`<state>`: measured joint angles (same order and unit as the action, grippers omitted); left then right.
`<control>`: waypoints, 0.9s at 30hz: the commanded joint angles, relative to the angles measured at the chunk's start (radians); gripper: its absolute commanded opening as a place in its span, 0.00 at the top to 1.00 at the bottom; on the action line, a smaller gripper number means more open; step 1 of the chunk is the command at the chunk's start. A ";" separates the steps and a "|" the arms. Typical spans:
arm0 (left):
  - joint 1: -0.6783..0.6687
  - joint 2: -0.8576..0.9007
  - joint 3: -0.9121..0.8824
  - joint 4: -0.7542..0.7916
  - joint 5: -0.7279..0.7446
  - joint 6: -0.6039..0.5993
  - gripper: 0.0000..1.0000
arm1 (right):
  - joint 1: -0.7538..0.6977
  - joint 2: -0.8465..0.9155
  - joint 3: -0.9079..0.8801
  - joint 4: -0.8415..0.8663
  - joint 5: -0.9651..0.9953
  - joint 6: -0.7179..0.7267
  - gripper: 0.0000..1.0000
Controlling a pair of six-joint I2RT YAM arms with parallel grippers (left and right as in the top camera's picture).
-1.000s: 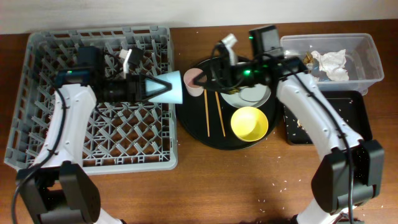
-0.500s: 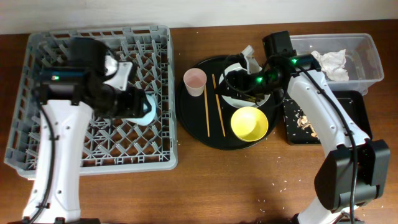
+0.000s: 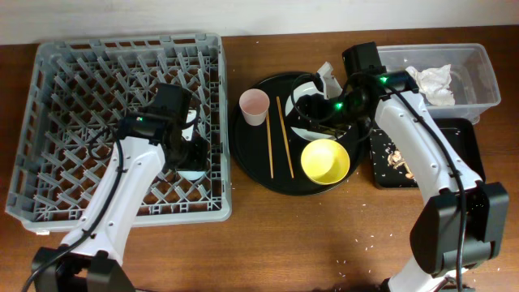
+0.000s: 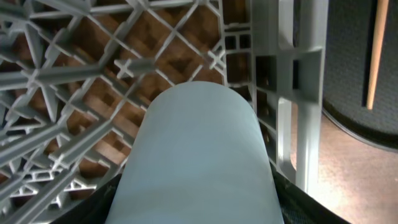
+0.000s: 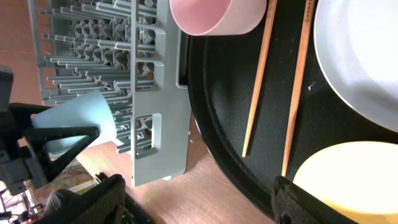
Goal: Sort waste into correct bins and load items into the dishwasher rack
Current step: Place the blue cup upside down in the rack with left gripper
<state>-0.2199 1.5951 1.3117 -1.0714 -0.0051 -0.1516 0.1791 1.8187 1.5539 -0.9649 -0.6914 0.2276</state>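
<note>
The pink cup (image 3: pixel 254 108) stands opening up, so my right gripper should raise it by the cup's rim (image 3: pixel 266 97) and offer my left gripper its base for the rack.
My left gripper (image 3: pixel 191 159) is shut on the light blue cup (image 4: pixel 199 155) and holds it low over the right part of the grey dishwasher rack (image 3: pixel 49 122). My right gripper (image 3: pixel 310 109) is open and empty, above the pale grey plate (image 5: pixel 360 62) on the round black tray. The pink cup (image 3: pixel 254 105), two chopsticks (image 3: pixel 270 146) (image 3: pixel 285 139) and the yellow bowl (image 3: pixel 325 160) stand on that tray. The right wrist view shows the pink cup (image 5: pixel 217 15), both chopsticks (image 5: pixel 258 81), the yellow bowl (image 5: pixel 354 180) and the blue cup (image 5: pixel 78 118).
The round black tray (image 3: pixel 247 158) lies between the rack and the bins. The clear tub (image 3: pixel 478 93) at the back right holds a crumpled napkin (image 3: pixel 434 81). The shallow black tray (image 3: pixel 438 170) in front of it holds brown crumbs. Crumbs dot the table's front.
My left arm swung the blue cup back from the tray side and lowered it into the rack's right part. My right arm drew back from the pink cup to above the plate, then held.
</note>
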 commanded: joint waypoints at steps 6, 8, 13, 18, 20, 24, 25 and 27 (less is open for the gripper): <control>-0.003 0.006 -0.069 0.076 -0.011 -0.016 0.46 | 0.004 0.008 0.000 -0.002 0.016 -0.014 0.24; -0.003 0.014 -0.077 0.084 -0.010 -0.016 0.46 | 0.004 0.008 0.000 -0.001 0.016 -0.014 0.24; -0.003 0.031 -0.085 0.102 -0.009 -0.016 0.46 | 0.004 0.008 0.000 -0.001 0.016 -0.014 0.24; -0.021 0.043 -0.085 0.119 0.017 -0.016 0.28 | 0.005 0.008 0.000 0.004 0.024 -0.010 0.27; -0.039 0.045 -0.084 0.121 0.017 -0.016 0.18 | 0.005 0.008 0.000 0.023 0.025 0.010 0.29; -0.053 0.045 -0.077 0.124 0.016 -0.015 0.04 | 0.034 0.008 0.000 0.097 0.116 0.085 0.32; -0.052 0.045 -0.068 0.120 0.016 -0.015 0.01 | 0.050 0.008 0.000 0.116 0.153 0.105 0.31; -0.052 0.045 -0.040 0.101 0.016 -0.016 0.01 | 0.086 0.008 0.000 0.153 0.241 0.142 0.31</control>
<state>-0.2726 1.6314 1.2369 -0.9539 0.0029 -0.1692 0.2096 1.8187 1.5539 -0.8444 -0.5884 0.2977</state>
